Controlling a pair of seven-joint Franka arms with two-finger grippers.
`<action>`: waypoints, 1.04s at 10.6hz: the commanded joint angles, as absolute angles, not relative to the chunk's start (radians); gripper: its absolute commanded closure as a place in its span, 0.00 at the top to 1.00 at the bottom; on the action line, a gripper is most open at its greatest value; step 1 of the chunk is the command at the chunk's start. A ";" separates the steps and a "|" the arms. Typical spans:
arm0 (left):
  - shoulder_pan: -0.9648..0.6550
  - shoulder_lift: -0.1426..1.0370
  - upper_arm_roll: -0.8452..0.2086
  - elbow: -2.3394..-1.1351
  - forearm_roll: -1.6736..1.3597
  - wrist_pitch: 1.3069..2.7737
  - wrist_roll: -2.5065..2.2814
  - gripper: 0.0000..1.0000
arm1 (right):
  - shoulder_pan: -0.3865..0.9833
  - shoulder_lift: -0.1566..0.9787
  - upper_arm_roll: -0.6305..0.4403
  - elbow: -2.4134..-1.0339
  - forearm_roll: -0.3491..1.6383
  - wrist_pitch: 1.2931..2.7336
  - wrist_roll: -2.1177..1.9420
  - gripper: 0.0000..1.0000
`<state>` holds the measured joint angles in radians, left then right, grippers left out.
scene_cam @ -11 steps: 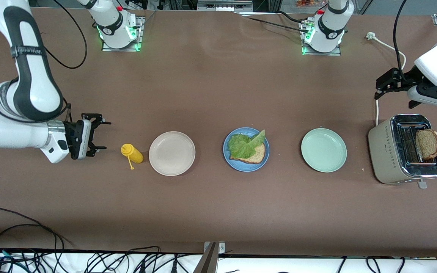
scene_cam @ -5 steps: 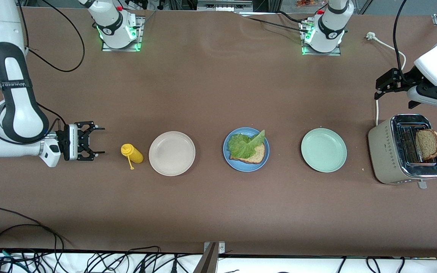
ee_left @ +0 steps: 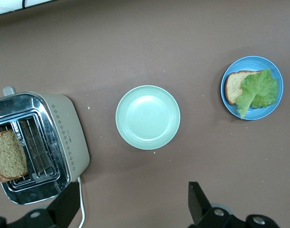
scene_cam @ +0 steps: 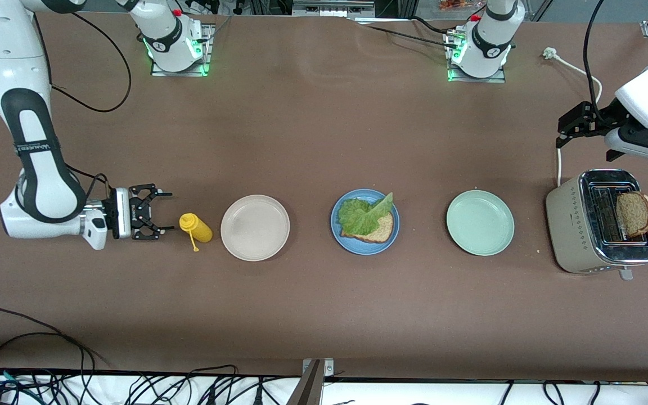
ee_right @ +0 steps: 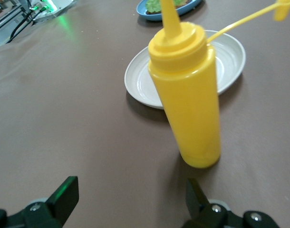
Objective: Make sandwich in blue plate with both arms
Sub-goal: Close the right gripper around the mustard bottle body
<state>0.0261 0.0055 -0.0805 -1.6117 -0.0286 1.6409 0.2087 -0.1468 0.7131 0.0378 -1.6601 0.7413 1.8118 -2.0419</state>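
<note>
One finger of the robot's right gripper is in line with the yellow squeeze bottle's base (ee_right: pixel 202 157), so the gripper should move across to center on the bottle's body (scene_cam: pixel 202 232) before it closes.
The blue plate (scene_cam: pixel 358 246) sits mid-table with one brown bread slice (scene_cam: pixel 383 229) on it and a ruffled lettuce leaf (scene_cam: pixel 362 215) on top. The left wrist view shows that blue plate (ee_left: pixel 274 66) too. A second bread slice (scene_cam: pixel 634 214) stands in a toaster slot. My right gripper (scene_cam: pixel 163 216) is low at the right arm's end, open, its fingers pointing at a yellow squeeze bottle (scene_cam: pixel 196 227) and just short of it. The bottle (ee_right: pixel 188 95) stands upright ahead of the right gripper (ee_right: pixel 130 190). My left gripper (scene_cam: pixel 560 134) hangs open and empty over the table beside the toaster.
A beige plate (scene_cam: pixel 255 227) lies between the bottle and the blue plate. A pale green plate (scene_cam: pixel 480 223) lies between the blue plate and the toaster (scene_cam: pixel 574 225). The toaster's white cord (scene_cam: pixel 559 163) runs under the left gripper (ee_left: pixel 133 192).
My right gripper has swung down and moved toward the yellow bottle, ending close to it. The left arm has not moved.
</note>
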 commanded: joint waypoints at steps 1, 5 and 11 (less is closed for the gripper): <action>0.029 0.015 -0.080 -1.583 -0.032 1.618 0.222 1.00 | -0.166 0.776 0.066 -1.632 0.788 1.812 -2.152 1.00; 0.029 0.015 -0.080 -1.585 -0.032 1.618 0.221 1.00 | -0.201 0.848 0.091 -1.583 0.801 1.829 -2.233 1.00; 0.029 0.015 -0.080 -1.583 -0.032 1.618 0.221 1.00 | -0.186 0.854 0.124 -1.531 0.896 1.868 -2.227 1.00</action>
